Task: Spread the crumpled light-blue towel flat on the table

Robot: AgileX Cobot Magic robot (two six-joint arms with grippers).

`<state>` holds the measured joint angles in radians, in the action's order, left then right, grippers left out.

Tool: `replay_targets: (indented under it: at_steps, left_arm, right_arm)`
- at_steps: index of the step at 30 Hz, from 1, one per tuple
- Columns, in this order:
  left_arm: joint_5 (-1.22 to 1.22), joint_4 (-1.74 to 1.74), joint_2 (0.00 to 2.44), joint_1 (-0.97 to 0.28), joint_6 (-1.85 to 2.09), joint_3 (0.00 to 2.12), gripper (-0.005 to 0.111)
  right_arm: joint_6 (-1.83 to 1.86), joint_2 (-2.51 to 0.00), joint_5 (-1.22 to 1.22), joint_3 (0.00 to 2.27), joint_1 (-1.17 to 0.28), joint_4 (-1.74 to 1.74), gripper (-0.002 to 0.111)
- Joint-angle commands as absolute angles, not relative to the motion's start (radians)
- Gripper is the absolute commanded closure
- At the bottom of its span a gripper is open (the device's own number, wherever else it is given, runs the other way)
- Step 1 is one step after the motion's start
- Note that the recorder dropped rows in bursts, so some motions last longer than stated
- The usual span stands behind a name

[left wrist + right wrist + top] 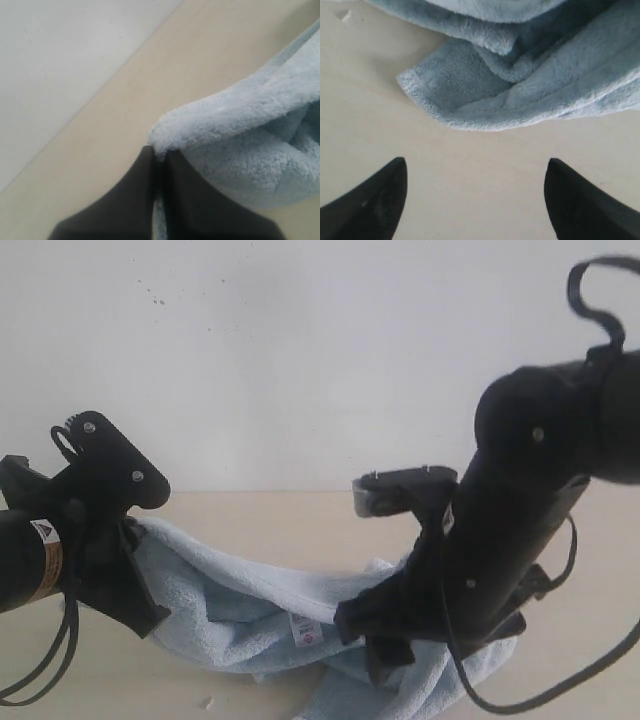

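Note:
The light-blue towel (270,582) will spread out into a wide, drooping sheet when the robot lifts and pulls it, because loose folds (238,613) are bunched up between the robot's grippers.
The pale light-blue towel (230,605) hangs crumpled from a raised corner at the left and sags down onto the beige table (270,515). Its white tag (305,632) with red print faces the front. My left gripper (132,532) holds that corner above the table. The left wrist view shows the left gripper (159,154) shut on the fluffy towel (250,150) edge. My right gripper (386,658) hovers low over the towel's right part. In the right wrist view the right gripper (476,170) is open over bare table (470,145), just short of a folded towel (520,85) corner.
A white wall (300,360) stands behind the table's far edge. A small pale speck (207,702) lies on the tabletop in front of the towel, and the speck (342,14) shows again in the right wrist view. The bulky right arm (520,510) hides the towel's right side.

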<state>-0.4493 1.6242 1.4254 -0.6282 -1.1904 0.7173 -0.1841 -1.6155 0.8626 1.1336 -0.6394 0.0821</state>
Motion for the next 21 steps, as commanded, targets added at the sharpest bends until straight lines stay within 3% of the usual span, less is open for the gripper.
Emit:
replay_targets:
  at_steps: [1, 6, 21]
  left_arm:
    - [-0.445, 1.620, 1.427, -0.625, -1.201, 0.722, 0.103]
    - [-0.442, 1.626, 1.427, -0.625, -1.201, 0.722, 0.103]
    - [-0.401, 1.659, 1.427, -0.625, -1.201, 0.722, 0.103]
  right_arm:
    - [-0.250, -1.656, 0.714, 1.053, -0.639, 0.095, 0.037]
    - [-0.327, -1.716, 0.604, 1.040, -0.639, 0.099, 0.037]
    - [-0.316, -1.826, 0.604, 1.037, -0.639, 0.095, 0.037]
